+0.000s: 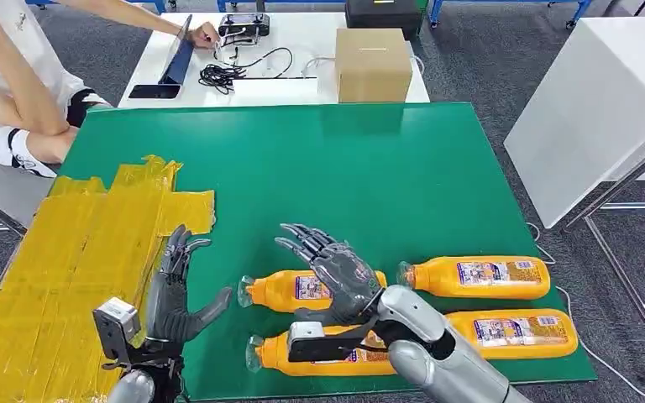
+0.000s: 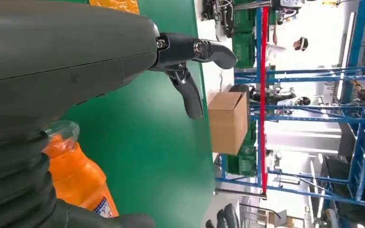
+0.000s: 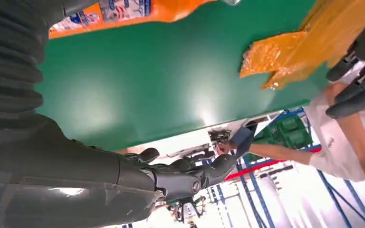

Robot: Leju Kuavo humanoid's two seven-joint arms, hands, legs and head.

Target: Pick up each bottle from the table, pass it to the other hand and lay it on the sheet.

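My gripper will uncover a bolder red-and-blue label, now hidden underneath, when it turns the orange bottle [image 1: 280, 290] over, because the boxed white label [image 1: 312, 287] faces up.
Several orange bottles lie on their sides on the green mat [image 1: 369, 176] near its front right. My right hand [image 1: 336, 270] hovers open, fingers spread, over the nearest-left bottle [image 1: 290, 290] and covers its middle. A second bottle [image 1: 336, 356] lies in front of it, partly hidden by my right wrist. Two more bottles [image 1: 479, 277] [image 1: 521, 332] lie further right. My left hand [image 1: 175, 295] stands open with fingers up at the edge of the yellow sheet [image 1: 76, 252]. An orange bottle [image 2: 78, 178] lies close by in the left wrist view, and another bottle [image 3: 123, 12] and the sheet [image 3: 304, 42] appear in the right wrist view.
A cardboard box [image 1: 373, 64] stands on the white table [image 1: 302, 34] behind the mat, beside cables and a dark tablet [image 1: 172, 67]. A person [image 1: 13, 92] sits at the far left. A white panel [image 1: 592, 109] stands to the right.
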